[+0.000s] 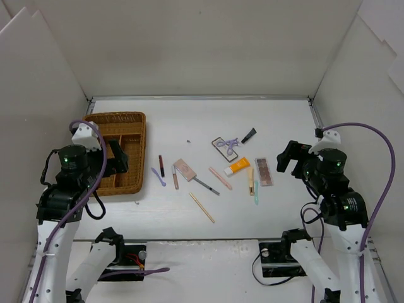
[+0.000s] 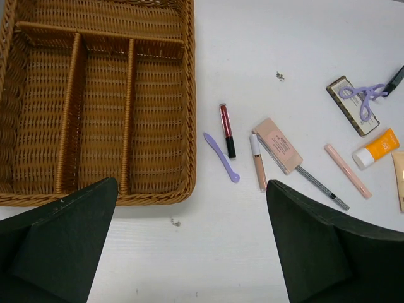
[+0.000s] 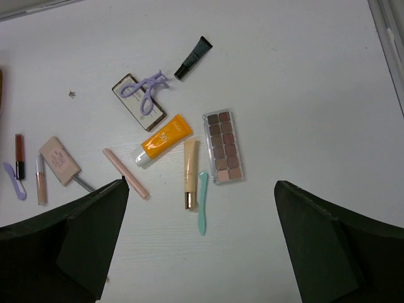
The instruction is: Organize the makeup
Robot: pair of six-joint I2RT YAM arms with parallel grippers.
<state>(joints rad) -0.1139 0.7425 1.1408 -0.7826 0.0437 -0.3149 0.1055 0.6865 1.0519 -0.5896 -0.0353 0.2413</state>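
Note:
The purple spatula (image 1: pixel 158 176) is clear of the tray and the red gloss. My left gripper should stay open and keep moving toward the spatula's near end (image 1: pixel 163 183) until its fingers are on both sides of it.
The makeup lies scattered mid-table. An orange tube (image 1: pixel 238 166) (image 3: pixel 165 139) sits beside a long brown eyeshadow palette (image 1: pixel 264 171) (image 3: pixel 224 146). A purple curler (image 3: pixel 146 90) rests on the black-edged mirror (image 1: pixel 225 146). Further left are a pink compact (image 1: pixel 185 169) (image 2: pixel 278 144), a red gloss (image 2: pixel 226 129), a purple spatula (image 2: pixel 221 157) and a wooden stick (image 1: pixel 202 207). My left gripper (image 1: pixel 117 158) (image 2: pixel 190 184) hangs open and holds nothing over the tray's near right corner. My right gripper (image 1: pixel 287 158) (image 3: pixel 202 184) is open with nothing in it, just right of the palette.
A brown wicker divided tray (image 1: pixel 142 151) (image 2: pixel 188 95) stands at the left, its compartments bare. A black tube (image 1: pixel 249 134) and a teal spatula (image 3: pixel 202 203) lie among the items. White walls enclose the table on three sides.

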